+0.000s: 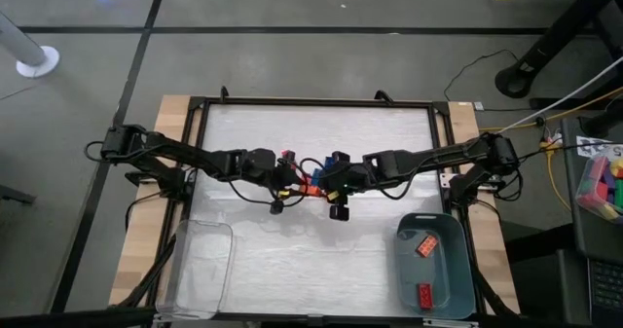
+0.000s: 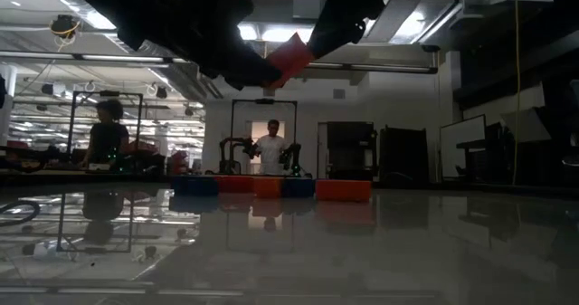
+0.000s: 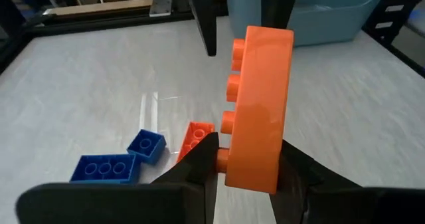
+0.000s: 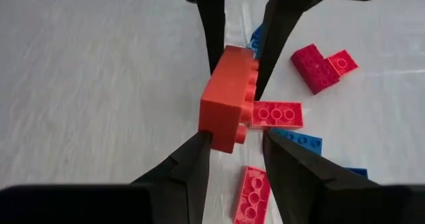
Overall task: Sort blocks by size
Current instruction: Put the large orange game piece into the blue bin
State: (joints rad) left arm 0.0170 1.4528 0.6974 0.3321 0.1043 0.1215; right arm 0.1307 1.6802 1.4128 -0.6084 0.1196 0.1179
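Note:
Next, I take the brick's loose end [image 4: 223, 122] with my right gripper and carry the brick to the blue-grey bin [image 1: 434, 267], because my left gripper is holding the long orange brick far from there.
My left gripper [image 1: 295, 185] is shut on a long orange brick [image 3: 259, 104], held above the table's middle; the brick also shows in the low view [image 2: 291, 56]. My right gripper [image 4: 232, 141] is open and faces it from the right, with a finger on each side of the brick's free end. Below them, several red, orange and blue bricks [image 4: 277, 114] lie flat on the table, among them a red pair [image 4: 322, 66] and blue ones [image 3: 106, 169]. My left gripper pinches the orange brick between its two fingers, one on the studded face [image 3: 222, 159] and one on the underside, at the end nearest the wrist. The fingers slant down from the table's left and lie across the brick. The brick sticks out past them, clear of the table. My right gripper has one finger [image 4: 196, 151] right beside the brick's free end; I cannot tell whether it touches.
A blue-grey bin [image 1: 458, 270] at the near right holds an orange brick [image 1: 425, 245] and a red brick [image 1: 426, 294]. A clear bin [image 1: 200, 265] stands at the near left. A pile of coloured bricks [image 1: 604, 182] lies off the table to the right. People show in the room behind.

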